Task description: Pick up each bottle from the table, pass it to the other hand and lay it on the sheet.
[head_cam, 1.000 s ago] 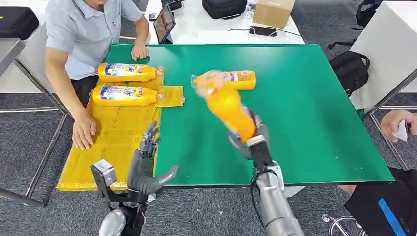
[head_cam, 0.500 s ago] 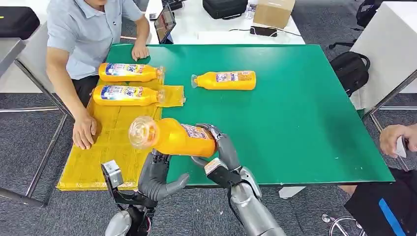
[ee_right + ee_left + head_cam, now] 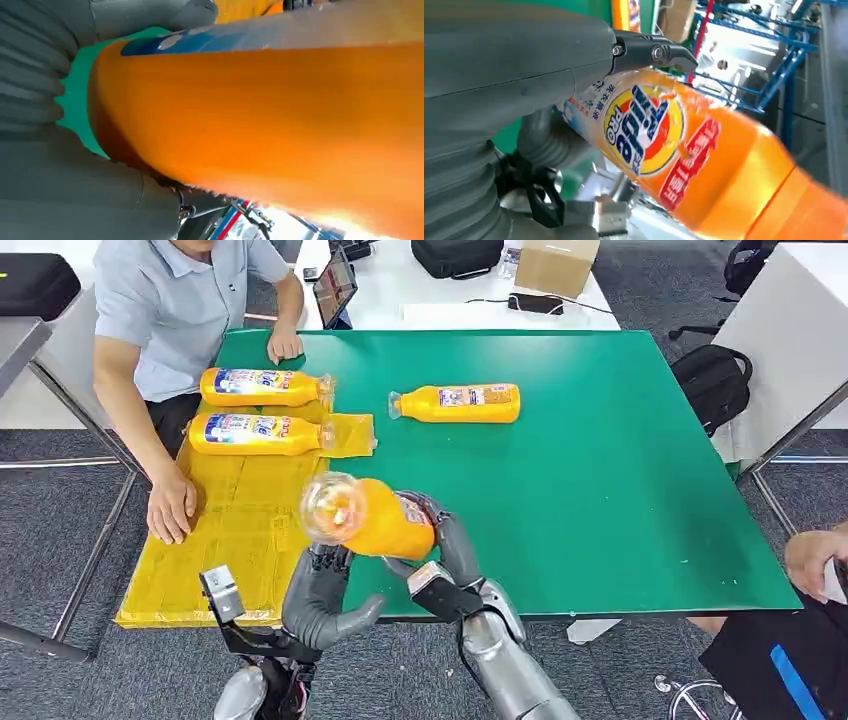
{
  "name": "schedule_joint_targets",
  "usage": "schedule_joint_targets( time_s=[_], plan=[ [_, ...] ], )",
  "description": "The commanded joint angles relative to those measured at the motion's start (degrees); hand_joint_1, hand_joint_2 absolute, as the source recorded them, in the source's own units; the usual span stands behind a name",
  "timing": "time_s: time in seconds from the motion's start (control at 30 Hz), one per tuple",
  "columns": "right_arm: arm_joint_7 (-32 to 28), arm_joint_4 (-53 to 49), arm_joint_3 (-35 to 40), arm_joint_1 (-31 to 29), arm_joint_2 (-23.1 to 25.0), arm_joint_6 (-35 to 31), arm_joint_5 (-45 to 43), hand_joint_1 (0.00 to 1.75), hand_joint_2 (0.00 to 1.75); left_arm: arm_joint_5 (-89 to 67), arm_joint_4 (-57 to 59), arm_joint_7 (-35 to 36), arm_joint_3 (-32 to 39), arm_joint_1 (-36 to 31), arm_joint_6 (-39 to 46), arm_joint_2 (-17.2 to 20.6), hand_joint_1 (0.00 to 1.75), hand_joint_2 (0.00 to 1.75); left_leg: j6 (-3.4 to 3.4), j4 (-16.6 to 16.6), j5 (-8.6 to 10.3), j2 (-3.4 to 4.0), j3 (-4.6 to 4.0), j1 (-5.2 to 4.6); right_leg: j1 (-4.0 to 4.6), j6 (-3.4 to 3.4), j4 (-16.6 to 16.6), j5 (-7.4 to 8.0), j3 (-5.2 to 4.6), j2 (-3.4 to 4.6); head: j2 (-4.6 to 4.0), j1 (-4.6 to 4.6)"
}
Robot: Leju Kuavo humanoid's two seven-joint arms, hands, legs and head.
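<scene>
The orange bottle (image 3: 385,521) should come to rest label up and stay in place when I lay it down, because matching bottles (image 3: 255,433) lie that way on the yellow sheet.
My right hand (image 3: 447,552) grips an orange bottle (image 3: 380,523) by its lower body, in the air over the table's near edge, its clear cap end pointing up at the camera. In the right wrist view the bottle (image 3: 280,115) lies across my right hand (image 3: 60,190). My left hand (image 3: 320,595) is just under the bottle, fingers up against its underside and thumb spread away. The left wrist view has the bottle's label (image 3: 649,135) close to my left hand's fingertips (image 3: 664,52). Two bottles (image 3: 262,387) (image 3: 255,434) lie on the yellow sheet (image 3: 230,540). Another bottle (image 3: 460,403) lies on the green table (image 3: 620,470).
A person sits at the table's left side with one hand (image 3: 170,508) on the sheet and the other (image 3: 285,343) on the far corner. Another person's hand (image 3: 815,558) is at the right edge. A tablet, bags and a box stand on the white table behind.
My right hand swung the bottle from over the table's middle to above my left hand, then turned its cap end up toward the camera. My left hand moved slightly right to meet it.
</scene>
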Motion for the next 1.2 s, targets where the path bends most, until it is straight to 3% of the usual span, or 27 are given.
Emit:
schedule_joint_targets(
  time_s=[0.03,0.27,0.37,0.5,0.67,0.7,0.73,0.77,0.9,0.97,1.03,1.13,1.17,1.2],
  plan=[
    [-1.76,7.7,2.02,-1.91,2.65,0.02,3.17,1.75,1.75,-9.05,1.09,-2.57,-0.27,-4.89,11.23,0.13,0.0,1.75,0.05,-0.03,-0.03,0.0,0.14,0.02,0.06,-0.14,-0.03,-0.03,0.14,-0.06,0.0,0.0],
    [-1.93,8.57,4.8,-1.06,3.18,1.24,2.89,1.75,1.75,-4.47,3.79,-0.83,1.66,-7.11,10.09,-0.55,0.0,1.75,0.12,-0.1,-0.12,0.06,0.46,0.02,0.08,-0.26,-0.1,-0.11,0.43,-0.06,0.0,0.0],
    [-1.93,6.99,8.11,-0.19,2.72,1.74,-0.38,1.75,1.75,-3.84,4.41,-1.11,1.79,-7.59,9.22,-0.97,0.0,1.75,0.06,-0.04,-0.03,0.0,0.16,0.01,0.03,-0.1,-0.05,-0.04,0.17,-0.07,0.0,0.0],
    [-1.93,11.16,10.84,-1.83,3.66,-1.16,0.51,1.75,1.75,-8.92,3.81,-3.68,0.67,-8.11,13.52,-1.1,0.0,1.75,0.09,-0.06,-0.06,-0.05,0.3,0.01,0.06,-0.21,-0.06,-0.09,0.31,-0.14,0.0,0.0],
    [-1.93,11.15,13.82,-1.8,3.3,-1.87,-2.42,1.75,1.75,-0.66,4.83,-0.49,0.11,-8.3,8.01,-0.52,0.05,1.75,0.07,-0.07,-0.05,-0.03,0.27,0.02,0.07,-0.19,-0.06,-0.08,0.27,-0.12,0.0,0.0],
    [-1.93,11.55,14.62,-2.04,2.95,-2.71,-2.98,1.75,1.75,1.43,5.41,0.66,-0.15,-8.38,6.59,-0.16,0.3,1.75,0.05,-0.05,-0.02,-0.05,0.17,0.02,0.05,-0.12,-0.05,-0.05,0.16,-0.1,0.0,0.0],
    [-1.93,11.56,14.57,-2.05,2.92,-2.68,-3.44,1.75,1.75,1.65,5.65,0.73,-0.2,-8.31,6.46,-0.05,1.75,1.75,0.07,-0.07,-0.03,-0.07,0.23,0.01,0.05,-0.14,-0.07,-0.07,0.23,-0.14,0.0,0.0],
    [-1.93,11.47,14.69,-2.02,2.78,-2.49,-3.83,1.75,1.75,1.71,5.84,0.61,-0.23,-8.31,6.46,0.01,1.75,1.75,0.1,-0.1,-0.06,-0.07,0.36,0.01,0.06,-0.19,-0.1,-0.09,0.37,-0.17,0.0,0.0],
    [-1.93,12.04,15.54,-2.29,2.61,-3.68,-4.12,1.33,1.75,1.82,5.7,0.36,-0.5,-8.34,6.43,0.19,1.75,1.75,0.08,-0.08,-0.04,-0.05,0.26,0.01,0.05,-0.15,-0.08,-0.07,0.27,-0.13,0.0,0.0],
    [-1.93,12.17,15.95,-2.28,2.49,-4.56,-4.25,0.99,1.75,1.03,5.25,-0.13,-0.87,-8.11,7.1,0.23,1.75,1.75,0.07,-0.07,-0.02,-0.09,0.2,0.0,0.03,-0.13,-0.07,-0.06,0.21,-0.16,0.0,0.0],
    [-1.93,12.51,15.19,-2.48,2.79,-5.19,-5.45,0.02,1.75,1.6,5.37,0.06,-0.92,-8.05,7.33,0.3,1.75,1.75,0.06,-0.06,-0.02,-0.06,0.18,-0.01,0.02,-0.13,-0.04,-0.06,0.18,-0.12,0.0,0.0],
    [-1.93,13.09,14.31,-2.99,3.27,-6.0,-6.26,0.0,1.75,2.18,5.54,0.33,-1.12,-7.97,7.17,0.68,1.75,1.75,0.07,-0.08,-0.03,-0.05,0.24,0.0,0.04,-0.16,-0.07,-0.06,0.23,-0.13,0.0,0.0],
    [-1.93,12.51,14.35,-3.03,3.18,-7.1,-6.53,0.0,0.0,2.3,5.68,0.32,-1.3,-8.09,7.15,0.81,1.75,1.75,0.07,-0.09,-0.03,-0.08,0.27,0.0,0.04,-0.18,-0.07,-0.08,0.27,-0.16,0.0,0.0],
    [-1.93,12.51,14.35,-3.03,3.18,-7.1,-6.53,0.0,0.0,2.3,5.68,0.32,-1.3,-8.09,7.15,0.81,1.75,1.75,0.04,-0.05,0.0,-0.04,0.12,0.0,0.02,-0.1,-0.03,-0.03,0.09,-0.09,0.0,0.0]
  ],
)
